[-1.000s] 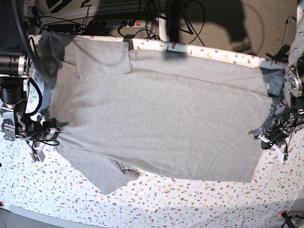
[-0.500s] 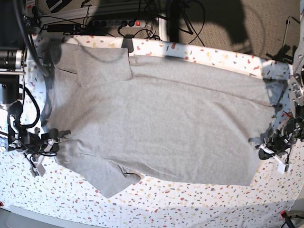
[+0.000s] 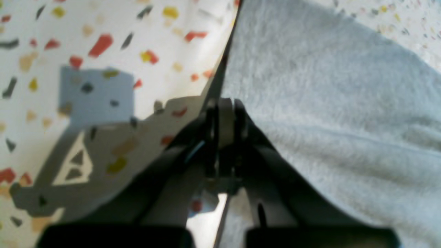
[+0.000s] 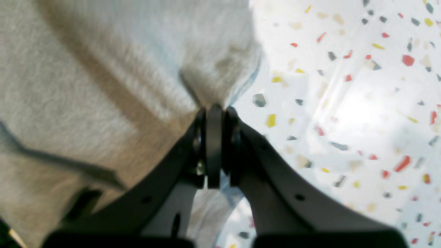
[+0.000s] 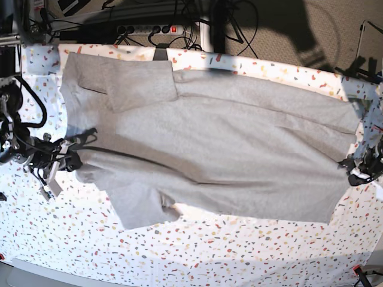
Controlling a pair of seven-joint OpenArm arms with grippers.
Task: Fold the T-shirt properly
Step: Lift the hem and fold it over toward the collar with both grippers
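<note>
The T-shirt's held fold (image 5: 197, 180) droops well short of the T-shirt's back edge, so my left gripper and my right gripper should pull the fold toward that edge (image 5: 260, 78).
The grey T-shirt (image 5: 227, 149) lies spread, plain side up, across the speckled table (image 5: 239, 254), its collar end at the left of the base view and its hem at the right. One sleeve (image 5: 139, 206) points toward the front edge; the other (image 5: 137, 84) lies at the back. My right gripper (image 5: 67, 160) is shut on bunched cloth at the shirt's right edge, and the right wrist view shows the fabric (image 4: 103, 86) pinched at its tips (image 4: 214, 115). My left gripper (image 5: 361, 173) is shut on the collar end, with tips (image 3: 225, 113) closed.
A power strip (image 5: 146, 28) and tangled cables lie behind the table's back edge. Dark carpet (image 5: 335, 30) shows at the back right. Arm hardware and cabling (image 5: 12, 89) stand along the table's left side.
Both grippers have pulled apart along the table, the right one moving toward the right edge. The shirt is drawn out longer and has shifted right, and its collar end now rises in a fold at my left gripper.
</note>
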